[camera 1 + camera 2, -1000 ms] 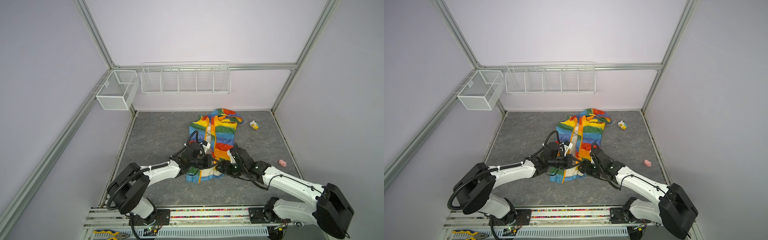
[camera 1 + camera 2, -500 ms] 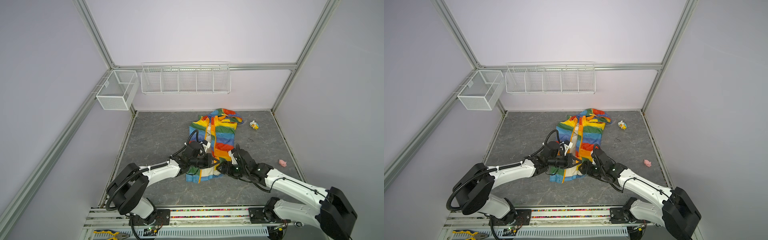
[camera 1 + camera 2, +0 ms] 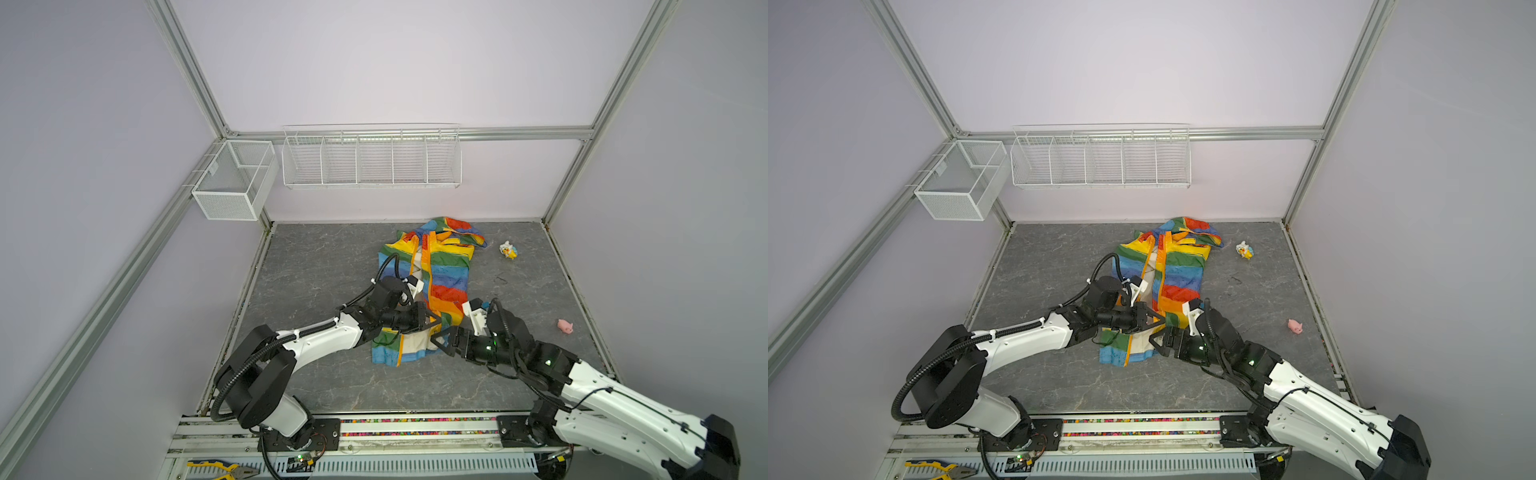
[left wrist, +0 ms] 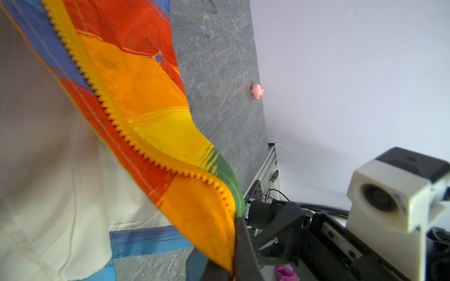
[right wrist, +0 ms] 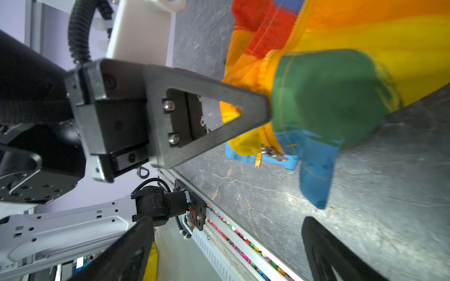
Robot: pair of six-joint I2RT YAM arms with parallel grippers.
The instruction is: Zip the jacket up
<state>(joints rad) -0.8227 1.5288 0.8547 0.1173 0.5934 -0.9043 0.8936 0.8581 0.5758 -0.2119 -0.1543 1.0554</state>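
Observation:
I should first pull the jacket's lower hem (image 3: 424, 356) closer with my right gripper, because the jacket's other zipper edge (image 3: 400, 350) is far from the slider by my left gripper.
The striped jacket (image 3: 451, 274) (image 3: 1183, 270) lies open on the grey floor, cream lining showing. My left gripper (image 3: 434, 322) (image 3: 1158, 321) is shut on its orange zipper edge near the hem, and the fabric runs up between the fingers in the left wrist view (image 4: 219, 238). The orange zipper teeth (image 4: 117, 121) are unjoined. My right gripper (image 3: 436, 343) (image 3: 1154, 343) (image 5: 229, 233) stands open just in front of the left one, nothing between its fingers. The metal zipper slider (image 5: 270, 153) sits at the blue hem, apart from both grippers.
A white-yellow toy (image 3: 508, 250) lies right of the hood and a pink toy (image 3: 565, 326) (image 4: 257, 91) near the right wall. Wire baskets (image 3: 371, 158) and a mesh box (image 3: 235, 185) hang on the walls. Pliers (image 3: 224, 469) lie on the front rail.
My right gripper has opened wide and drawn back a little from the hem toward the front. The left gripper has kept its hold on the zipper edge in the same place.

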